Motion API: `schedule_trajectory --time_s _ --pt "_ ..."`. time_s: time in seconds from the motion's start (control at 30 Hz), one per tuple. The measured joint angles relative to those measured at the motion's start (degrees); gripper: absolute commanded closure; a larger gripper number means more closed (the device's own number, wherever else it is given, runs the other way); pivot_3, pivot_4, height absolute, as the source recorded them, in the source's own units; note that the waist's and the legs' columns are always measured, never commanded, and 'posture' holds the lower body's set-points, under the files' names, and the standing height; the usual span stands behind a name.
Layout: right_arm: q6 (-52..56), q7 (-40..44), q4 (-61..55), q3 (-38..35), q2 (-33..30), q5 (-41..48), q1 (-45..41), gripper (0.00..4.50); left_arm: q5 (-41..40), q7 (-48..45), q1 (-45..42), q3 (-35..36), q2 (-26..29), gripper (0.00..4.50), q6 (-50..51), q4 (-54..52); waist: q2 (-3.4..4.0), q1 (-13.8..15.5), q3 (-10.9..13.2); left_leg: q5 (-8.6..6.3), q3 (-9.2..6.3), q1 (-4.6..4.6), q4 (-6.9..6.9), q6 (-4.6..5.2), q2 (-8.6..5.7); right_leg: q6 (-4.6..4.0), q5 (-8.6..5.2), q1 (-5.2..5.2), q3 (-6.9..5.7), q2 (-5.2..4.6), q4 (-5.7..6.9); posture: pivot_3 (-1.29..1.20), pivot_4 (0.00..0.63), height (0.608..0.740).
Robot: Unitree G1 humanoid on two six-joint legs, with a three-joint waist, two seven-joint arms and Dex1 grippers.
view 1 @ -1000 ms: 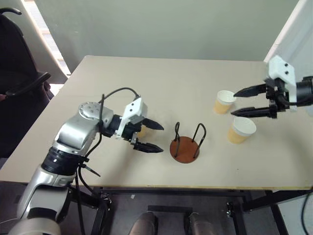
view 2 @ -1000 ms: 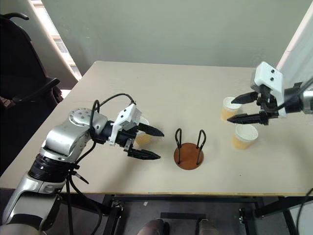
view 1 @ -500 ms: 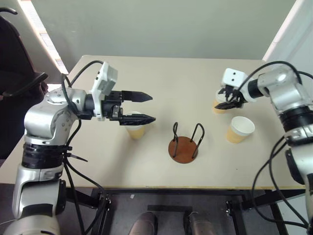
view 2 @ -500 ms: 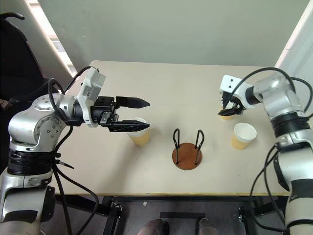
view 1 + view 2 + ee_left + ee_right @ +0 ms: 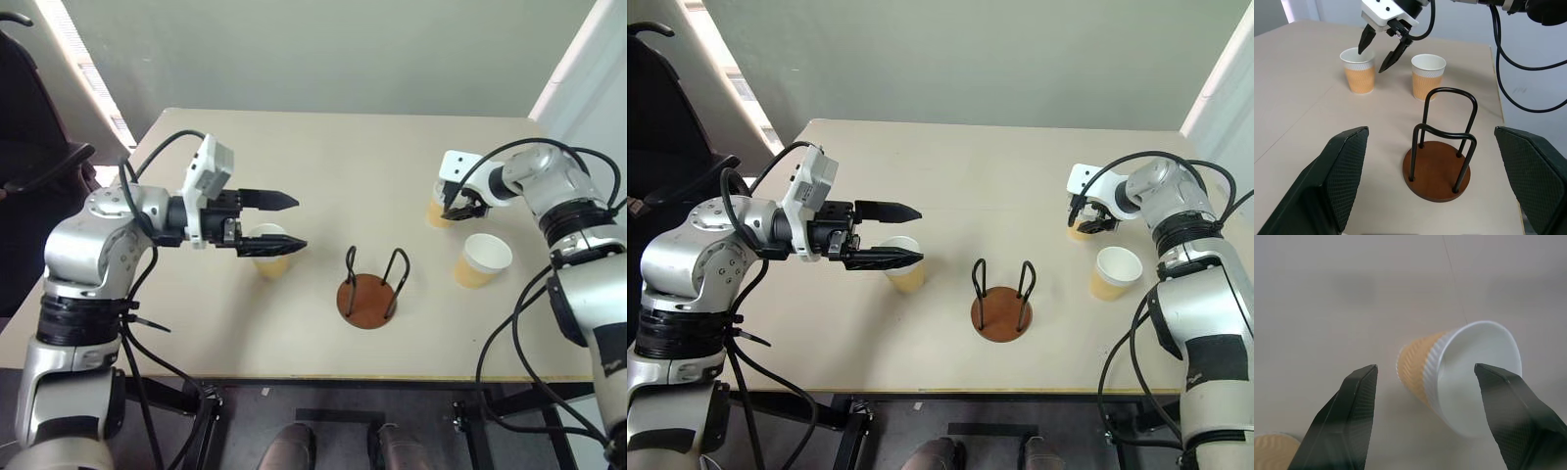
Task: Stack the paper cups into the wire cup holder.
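The paper cups taper (image 5: pixel 1360 78) toward their bases, so the cup (image 5: pixel 269 257) under the robot's left gripper will slide deep into another one when the robot lowers it.
The wire cup holder (image 5: pixel 369 290), a brown disc with two black wire loops, stands empty near the table's front middle. One paper cup (image 5: pixel 270 257) stands upright to its left, just below my left gripper (image 5: pixel 292 223), which hovers open and level, fingers (image 5: pixel 1344 171) wide apart. Two more paper cups stand on the right: a far one (image 5: pixel 436 211) and a nearer one (image 5: pixel 482 259). My right gripper (image 5: pixel 457 204) points down at the far cup (image 5: pixel 1464 377), open, with its fingertips (image 5: pixel 1360 49) at the rim on either side and no grip.
The beige table (image 5: pixel 323 162) has bare room behind and in front of the holder. A black chair (image 5: pixel 29 147) stands off the table's left edge. A white wall panel (image 5: pixel 588 69) rises at the far right.
My left gripper rose from table height and drew back left, uncovering the left cup. My right gripper swung in from the right, tipped downward and came to the far cup's rim.
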Motion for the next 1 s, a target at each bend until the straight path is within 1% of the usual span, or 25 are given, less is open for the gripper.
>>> schedule_trajectory --time_s 0.17,0.27,0.3,0.37,0.5,0.53,0.73,0.83,0.9,1.0 --pt "-0.63 -2.34 2.41 0.0 1.98 -1.48 -0.12 1.22 0.03 0.6 0.88 -0.05 0.12 0.07 -0.17 -0.53 0.01 -0.03 0.0 -0.01 -0.01 0.0 -0.03 0.01 0.01 -0.02 -0.01 -0.03 -0.01 0.0 0.05 0.0 0.15 0.74" --pt "-0.81 -2.92 3.16 0.0 2.85 -2.25 -0.12 1.79 0.18 0.6 1.22 -0.2 0.62 0.0 -0.57 -0.83 0.01 -0.02 0.0 -0.01 -0.01 0.0 -0.03 0.02 0.01 -0.04 -0.02 -0.03 -0.02 0.0 0.04 0.0 0.15 0.74" --pt "-0.84 -3.07 3.3 -0.01 3.0 -2.36 -0.12 2.19 0.28 0.6 1.38 -0.25 0.81 0.0 -0.65 -0.94 0.01 -0.01 0.0 -0.01 -0.01 -0.01 -0.03 0.01 0.01 -0.04 -0.02 -0.03 -0.02 0.0 0.04 0.0 0.15 0.74" --pt "-0.9 -3.18 3.38 -0.01 3.12 -2.62 -0.12 2.76 0.48 0.59 1.49 -0.32 0.87 0.0 -0.71 -1.01 0.01 0.0 0.0 -0.02 -0.01 -0.01 -0.03 -0.01 0.01 -0.05 -0.02 -0.03 -0.02 0.0 0.03 0.0 0.15 0.74" --pt "-1.37 -3.73 3.62 -0.01 3.36 -3.37 -0.12 4.21 0.85 0.56 1.56 -0.8 0.93 0.0 -0.88 -1.05 0.01 -0.01 0.01 -0.03 -0.01 -0.01 -0.03 -0.05 0.01 -0.05 -0.03 -0.03 -0.03 0.0 0.03 0.0 0.15 0.74" --pt "-1.43 -3.87 3.64 -0.01 3.37 -3.49 -0.12 4.46 0.89 0.55 1.55 -0.88 0.96 0.0 -0.92 -1.05 0.01 0.0 0.01 -0.03 -0.01 -0.01 -0.04 -0.06 0.01 -0.06 -0.03 -0.03 -0.03 0.0 0.03 0.0 0.15 0.74" --pt "-1.74 -3.14 3.51 -0.47 3.23 -3.51 -0.12 4.46 0.92 0.51 1.55 -0.96 1.07 0.0 -1.06 -1.05 0.01 -0.01 0.0 -0.04 -0.01 -0.01 -0.04 -0.06 0.01 -0.06 -0.03 -0.03 -0.03 0.0 0.03 0.0 0.15 0.74" --pt "-1.76 1.44 1.13 -2.3 2.16 -1.59 -0.09 4.46 0.91 0.41 1.84 -1.31 1.14 0.0 -1.14 -1.26 0.01 -0.02 0.01 -0.04 -0.01 -0.02 -0.03 -0.07 0.01 -0.08 -0.04 -0.03 -0.03 0.0 0.02 0.0 0.15 0.74" --pt "-0.23 8.45 -6.77 -4.13 0.51 1.66 1.11 4.46 0.74 0.14 2.36 -1.28 1.16 0.0 -1.36 -1.5 0.02 -0.12 0.01 -0.01 -0.01 -0.06 -0.06 -0.15 0.01 -0.11 -0.06 -0.06 -0.04 0.01 0.01 0.0 0.15 0.74" --pt "6.51 18.4 -25.48 -6.76 -1.93 7.51 3.49 4.46 0.22 -0.54 3.16 -1.15 1.15 0.0 -2.19 -2.12 0.01 -0.38 0.01 0.04 -0.02 -0.06 -0.07 -0.4 0.07 -0.36 -0.22 -0.06 -0.12 0.06 0.02 0.0 0.15 0.74"
